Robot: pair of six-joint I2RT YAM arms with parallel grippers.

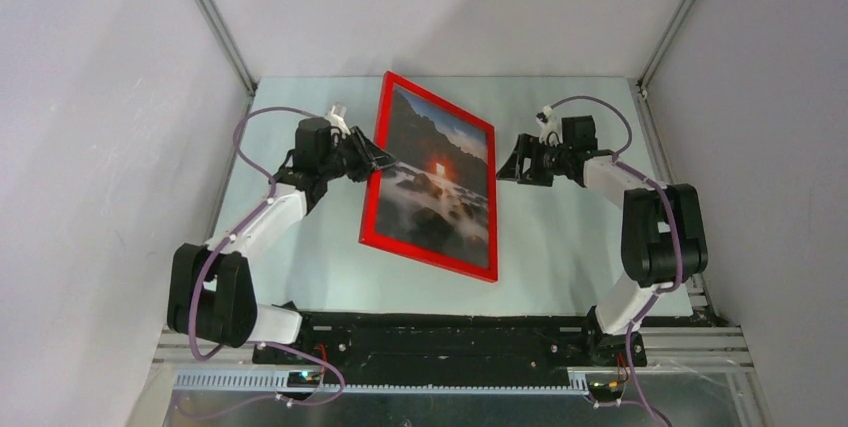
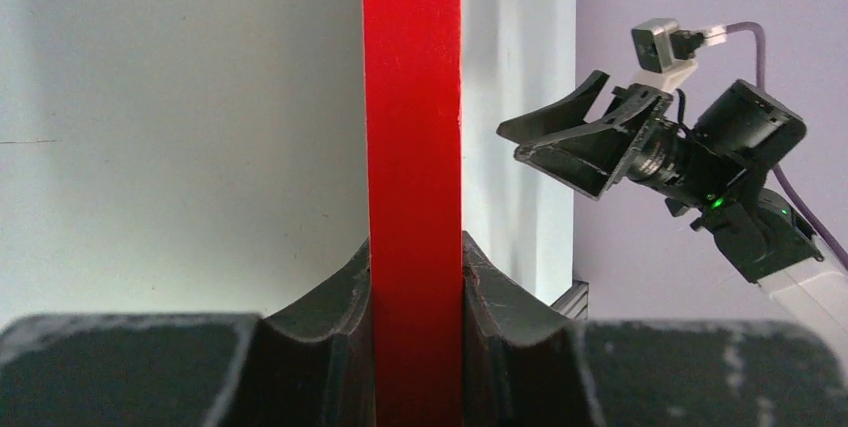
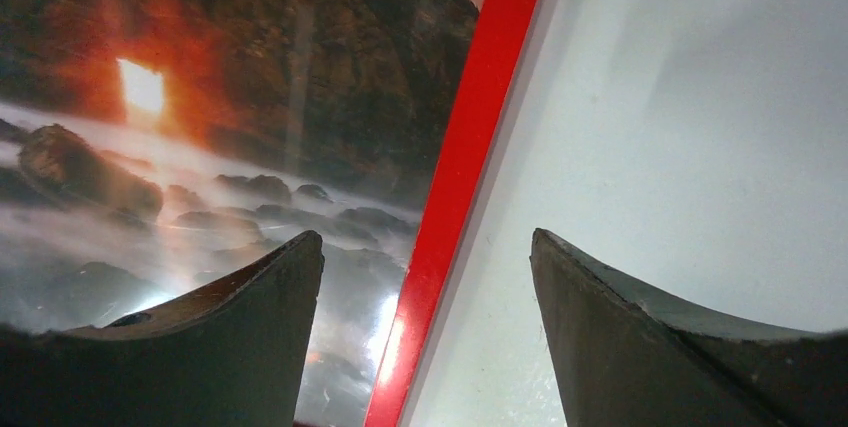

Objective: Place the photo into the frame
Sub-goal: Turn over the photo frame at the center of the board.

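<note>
My left gripper is lowering the red frame's raised edge (image 1: 370, 209), with clear table (image 1: 345, 219) under it and the photo inside the frame. It should let go soon, while the edge is still a little raised, and the frame will then come down flat on the table.
The red frame (image 1: 430, 259) stands tilted over the middle of the table, and the photo (image 1: 435, 182) of dark rocks and a glowing sun shows inside it. My left gripper (image 1: 375, 160) is shut on the frame's left edge. In the left wrist view the red edge (image 2: 412, 97) runs straight up between the two fingers of the left gripper (image 2: 412, 247). My right gripper (image 1: 505, 169) is open just beside the frame's right edge. In the right wrist view its jaws (image 3: 425, 247) straddle the red border (image 3: 470, 147) without touching it, one finger over the photo (image 3: 200, 147).
The pale table (image 1: 560, 237) is enclosed by grey walls on the left, right and back, with metal posts in the back corners. The arm bases sit on a black rail along the near edge.
</note>
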